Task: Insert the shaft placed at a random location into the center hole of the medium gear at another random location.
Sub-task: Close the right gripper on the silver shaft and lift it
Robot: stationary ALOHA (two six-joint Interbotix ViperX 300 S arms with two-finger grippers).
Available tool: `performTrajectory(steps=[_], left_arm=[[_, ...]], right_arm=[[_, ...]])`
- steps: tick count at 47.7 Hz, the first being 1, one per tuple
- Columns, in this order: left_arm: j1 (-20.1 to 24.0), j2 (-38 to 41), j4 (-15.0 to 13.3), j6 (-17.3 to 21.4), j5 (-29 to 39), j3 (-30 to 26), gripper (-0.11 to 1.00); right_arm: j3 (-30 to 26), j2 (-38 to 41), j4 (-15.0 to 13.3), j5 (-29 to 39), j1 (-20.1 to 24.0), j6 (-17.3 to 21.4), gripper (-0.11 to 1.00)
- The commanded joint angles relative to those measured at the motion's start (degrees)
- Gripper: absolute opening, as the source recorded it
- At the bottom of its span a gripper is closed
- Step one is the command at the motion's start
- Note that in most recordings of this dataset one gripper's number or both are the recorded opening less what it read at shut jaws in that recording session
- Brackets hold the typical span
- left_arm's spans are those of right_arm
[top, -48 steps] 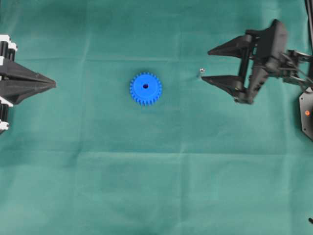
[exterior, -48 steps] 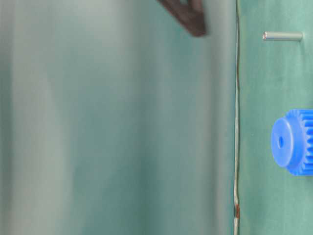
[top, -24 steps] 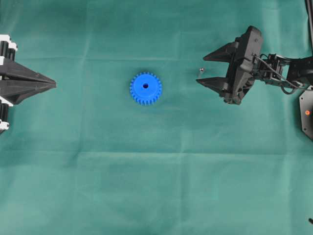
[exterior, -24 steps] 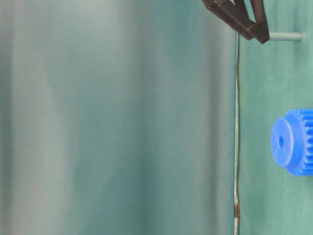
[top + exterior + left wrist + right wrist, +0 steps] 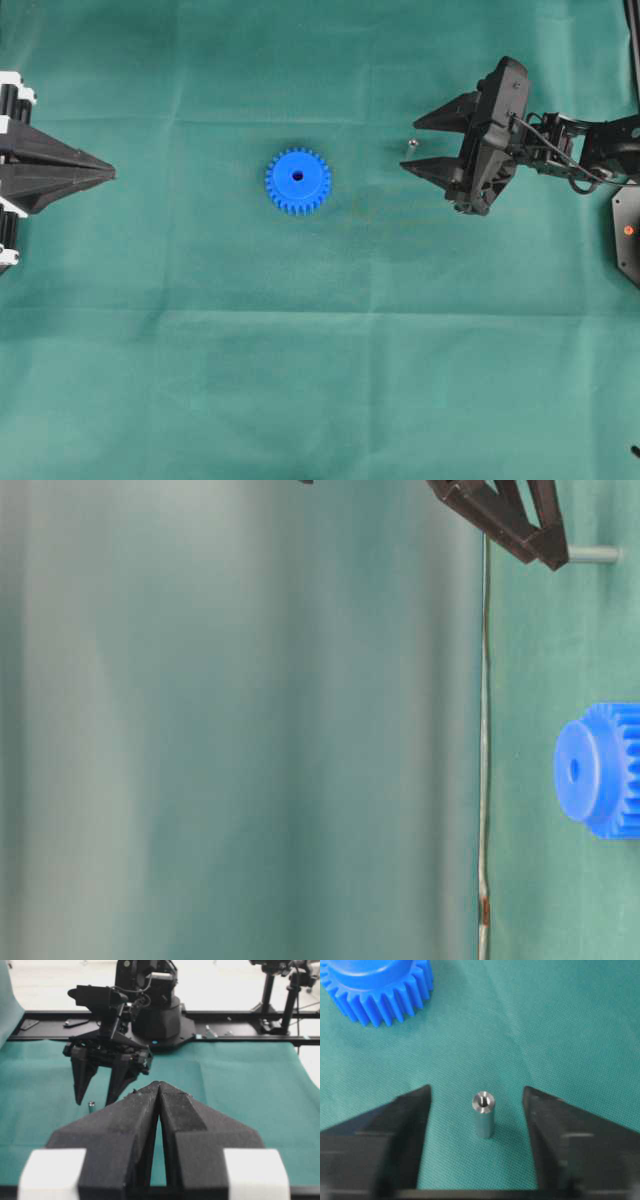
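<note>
The shaft (image 5: 411, 149) is short next to the medium gear's thick rim (image 5: 385, 1002), so it will go down until only its tip shows when I put it in.
The shaft (image 5: 412, 145) is a small silvery pin standing upright on the green cloth, to the right of the medium gear (image 5: 298, 181). The gear is bright blue and lies flat with its dark center hole (image 5: 297, 176) facing up. My right gripper (image 5: 410, 146) is open with one finger on each side of the shaft (image 5: 483, 1114); green cloth shows in both gaps. The gear (image 5: 375, 985) sits beyond it at the upper left of the right wrist view. My left gripper (image 5: 112, 173) rests shut at the left edge, far from the gear, with nothing between its fingers (image 5: 175, 1105).
Green cloth (image 5: 320, 380) covers the whole table. A black base plate (image 5: 628, 235) sits at the right edge. In the left wrist view the right arm's base (image 5: 155, 1015) and a black rail (image 5: 240, 1035) stand beyond the cloth's far edge.
My right gripper has moved left and lowered so that its fingers now straddle the shaft, and its jaws have narrowed. The left gripper, gear and shaft have not moved.
</note>
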Motion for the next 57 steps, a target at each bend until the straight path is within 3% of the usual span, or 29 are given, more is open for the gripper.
performTrajectory(steps=[1, 8, 10, 30, 47, 57], left_arm=[[-0.09, 0.44, 0.18, -0.09, -0.26, -1.41, 0.0], [0.0, 0.44, 0.18, -0.09, -0.26, -1.41, 0.0], [-0.09, 0.44, 0.09, -0.09, -0.26, -1.41, 0.0], [0.0, 0.44, 0.09, -0.09, 0.09, -1.41, 0.0], [-0.09, 0.09, 0.09, -0.09, 0.18, -1.49, 0.0], [0.0, 0.26, 0.09, -0.09, 0.09, -1.41, 0.0]], right_arm=[[-1.14, -0.44, 0.18, -0.88, -0.26, -0.26, 0.6], [-1.05, -0.18, 0.18, -0.79, -0.26, -0.26, 0.19], [-1.05, -0.18, 0.18, -0.79, -0.26, -0.26, 0.13], [-1.85, -2.11, 0.18, 0.44, -0.26, 0.18, 0.13], [-7.29, -12.3, 0.18, 14.68, 0.0, 0.26, 0.13], [-7.73, -13.27, 0.18, 16.61, 0.0, 0.18, 0.13]])
